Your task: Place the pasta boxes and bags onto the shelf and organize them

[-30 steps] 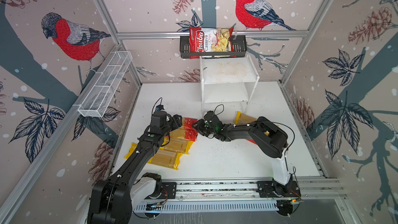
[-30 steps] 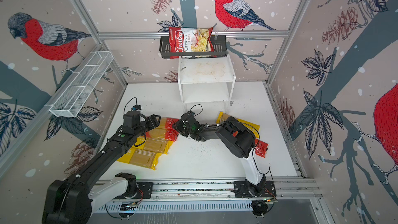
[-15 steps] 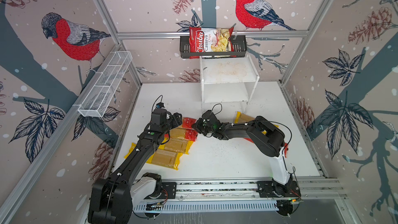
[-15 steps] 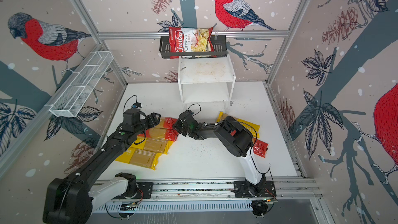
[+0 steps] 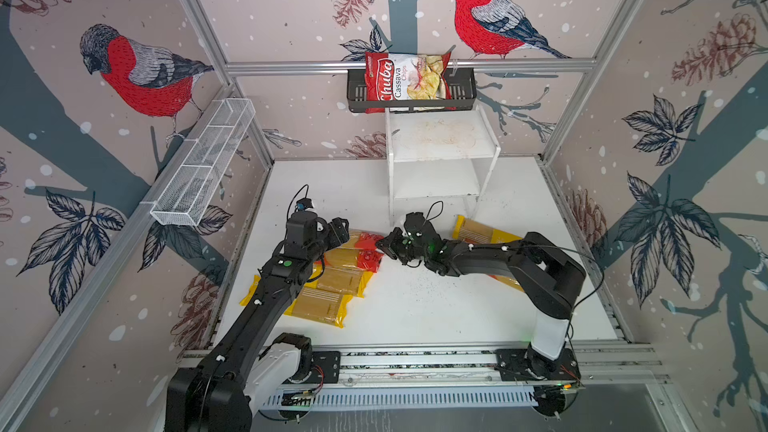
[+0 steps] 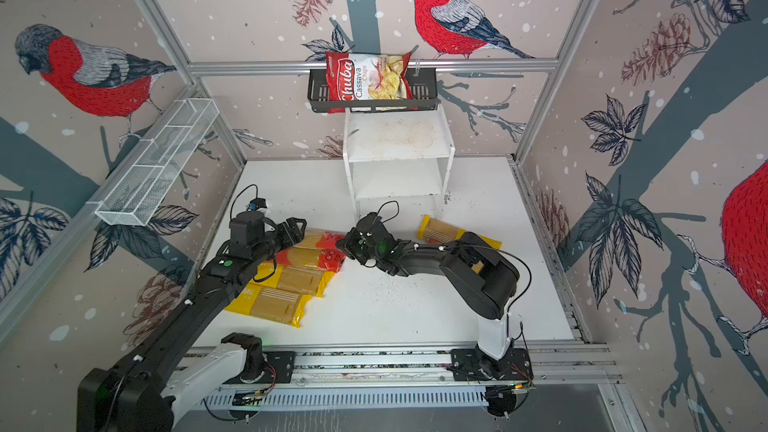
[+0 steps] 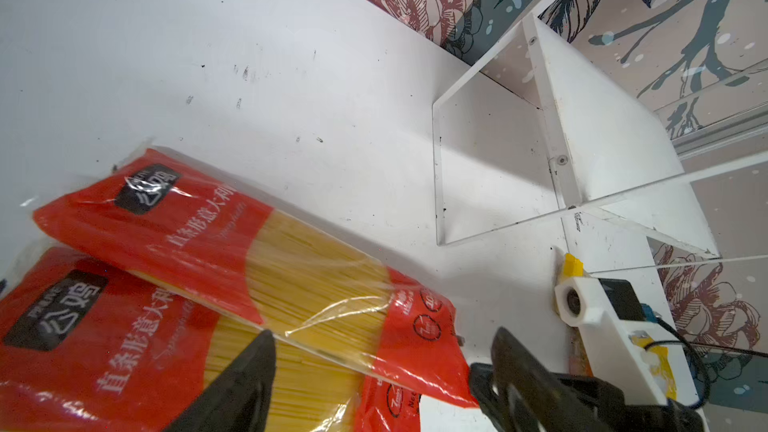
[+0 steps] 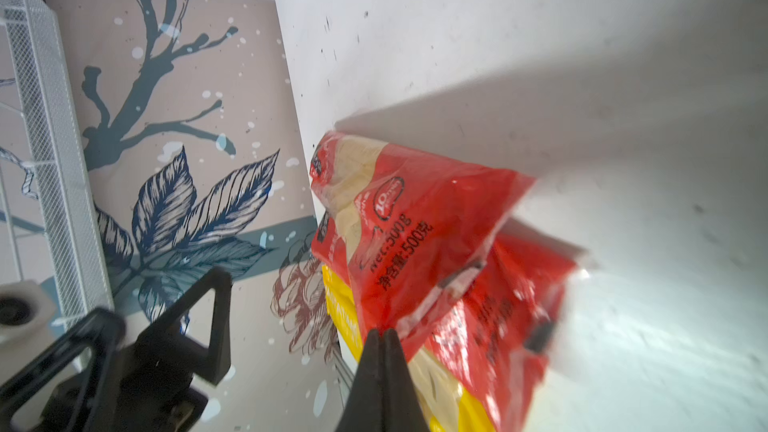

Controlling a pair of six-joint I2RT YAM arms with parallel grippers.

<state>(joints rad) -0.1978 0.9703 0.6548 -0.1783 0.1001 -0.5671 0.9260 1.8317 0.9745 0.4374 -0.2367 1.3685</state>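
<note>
My right gripper keeps pulling until the farther red pack is clear of the second red pack. It has the farther red pack's end (image 5: 370,241) in its fingers and open tabletop ahead (image 5: 412,289).
Two red-ended pasta packs lie side by side; the farther one (image 7: 291,268) (image 5: 365,239) has its right end raised off the table. My right gripper (image 8: 382,332) (image 5: 380,243) is shut on that end's flap (image 8: 419,313). My left gripper (image 7: 382,367) (image 5: 338,232) hovers open over the same pack and the second red pack (image 7: 104,347), touching neither. Two yellow packs (image 5: 340,280) (image 5: 320,307) lie in front of them, partly under the left arm. Another yellow pack (image 5: 478,230) lies behind the right arm. The white shelf (image 5: 440,151) (image 7: 602,118) stands at the back, both boards bare.
A black wall basket (image 5: 461,93) holding a Chuba chips bag (image 5: 405,81) hangs just above the shelf. A long white wire basket (image 5: 203,164) is fixed to the left wall. Aluminium frame posts stand at the corners.
The right jaws have closed on the end flap of the farther red pack. The left jaws have opened slightly wider. The left arm stays almost in place; the right arm has moved a little to the right.
</note>
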